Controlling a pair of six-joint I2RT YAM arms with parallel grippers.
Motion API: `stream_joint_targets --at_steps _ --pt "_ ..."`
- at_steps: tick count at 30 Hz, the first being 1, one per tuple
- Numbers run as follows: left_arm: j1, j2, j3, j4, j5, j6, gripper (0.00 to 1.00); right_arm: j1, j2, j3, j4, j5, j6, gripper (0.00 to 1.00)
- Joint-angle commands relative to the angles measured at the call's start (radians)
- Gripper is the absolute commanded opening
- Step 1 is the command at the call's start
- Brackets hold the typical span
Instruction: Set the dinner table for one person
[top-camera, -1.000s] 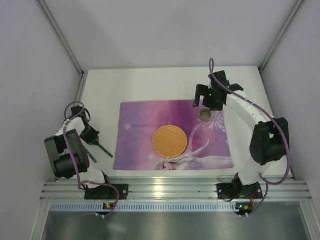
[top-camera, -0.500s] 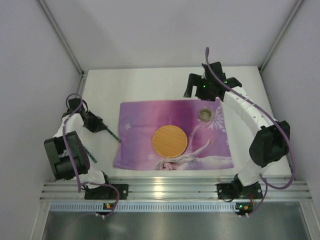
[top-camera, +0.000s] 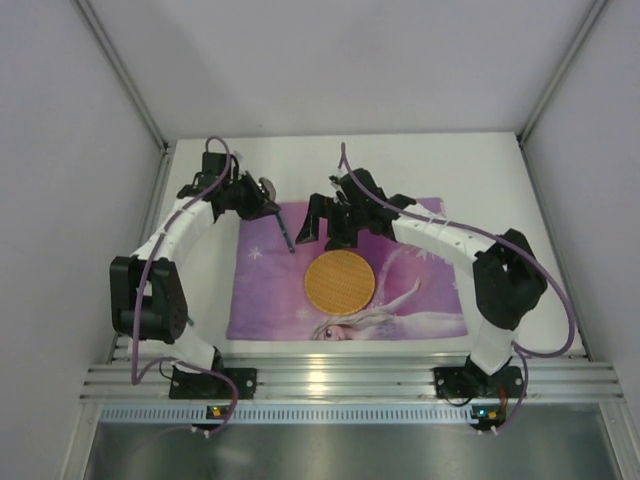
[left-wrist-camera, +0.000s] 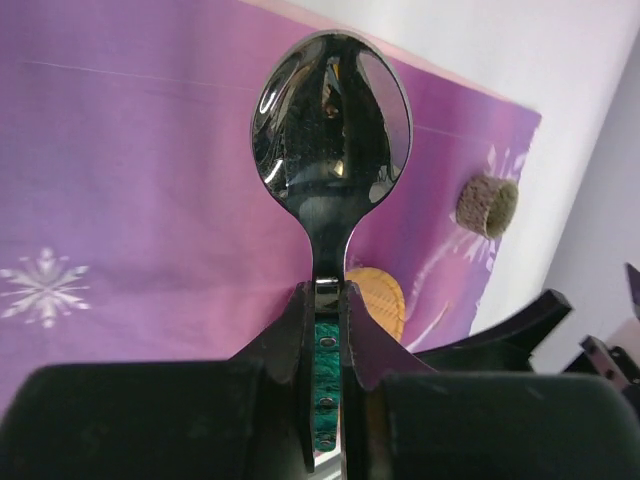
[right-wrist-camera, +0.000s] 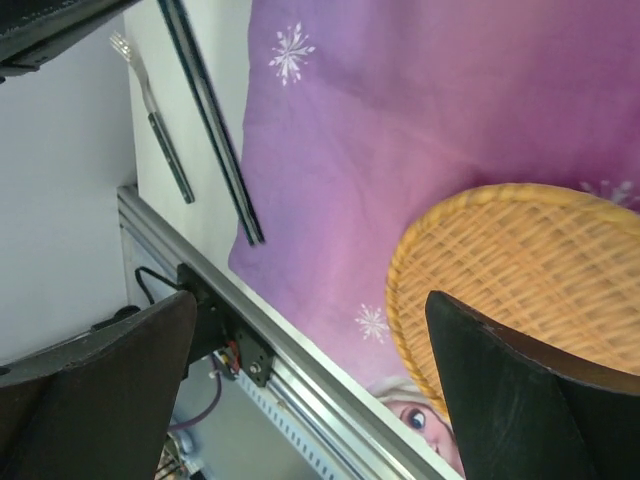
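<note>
Next, I take the spoon handle's loose end (top-camera: 290, 246) with my right gripper and carry it past the plate, since my left gripper holds the spoon on the fork's side of the plate.
The dinner table (top-camera: 470, 165) is a white tabletop with a purple placemat (top-camera: 270, 290) on it. A round woven plate (top-camera: 339, 281) lies at the mat's middle. My left gripper (top-camera: 265, 195) hovers over the mat's back left corner, shut on a spoon (left-wrist-camera: 330, 120). Its green handle sits between the fingers (left-wrist-camera: 290, 330) and its shiny bowl points away from the wrist. The handle's dark end (top-camera: 286, 235) hangs over the mat. My right gripper (top-camera: 322, 228) is open and holds nothing, above the mat just behind and left of the plate (right-wrist-camera: 520, 270).
A small brown cork-like cup (left-wrist-camera: 487, 205) stands on the mat's back right part. A fork (right-wrist-camera: 160, 130) lies on the white top left of the mat. A metal rail (top-camera: 350, 380) runs along the near edge, and grey walls close in the sides.
My left arm has swung from the table's left side up to the mat's back left corner, carrying the spoon. My right arm has moved left from the cup to above the mat's middle.
</note>
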Motion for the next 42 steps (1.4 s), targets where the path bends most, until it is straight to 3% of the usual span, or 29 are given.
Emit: stream_joint_targets --at_steps 1,5,14,17,18,19,22,23,25,26,33,42 --pt "-0.049 0.014 0.056 0.030 0.018 -0.039 0.00 0.032 0.019 0.032 0.127 -0.069 0.045 0.97" --pt "-0.108 0.019 0.084 0.028 0.012 -0.042 0.00 0.042 0.038 0.032 0.135 -0.075 0.040 0.92" --pt "-0.155 -0.013 0.062 0.077 0.049 -0.060 0.00 0.045 0.084 0.022 0.169 -0.104 0.037 0.50" --pt "-0.157 -0.026 0.041 0.104 0.064 -0.062 0.00 0.045 0.085 0.015 0.172 -0.097 0.031 0.21" --pt "-0.157 -0.024 0.038 0.105 0.069 -0.062 0.00 0.045 0.084 0.013 0.170 -0.094 0.031 0.07" --pt "-0.158 -0.024 0.035 0.107 0.071 -0.062 0.00 0.044 0.081 0.012 0.172 -0.092 0.029 0.01" --pt "-0.158 -0.027 0.029 0.111 0.094 -0.043 0.00 0.035 0.055 -0.011 0.172 -0.078 0.031 0.00" --pt "-0.158 -0.027 0.027 0.110 0.100 -0.036 0.25 0.030 0.046 -0.031 0.170 -0.071 0.031 0.00" --pt "-0.158 -0.027 0.027 0.084 0.098 -0.013 0.51 0.006 0.004 -0.060 0.170 -0.066 0.032 0.00" --pt "-0.157 -0.030 0.024 0.075 0.097 -0.002 0.98 -0.008 -0.014 -0.103 0.170 -0.062 0.032 0.00" --pt "-0.123 -0.099 -0.053 -0.008 0.019 0.087 0.99 -0.158 -0.290 -0.391 0.138 -0.039 0.000 0.00" --pt "0.075 -0.175 -0.163 -0.149 -0.097 0.205 0.99 -0.271 -0.557 -0.697 0.048 -0.006 -0.028 0.00"
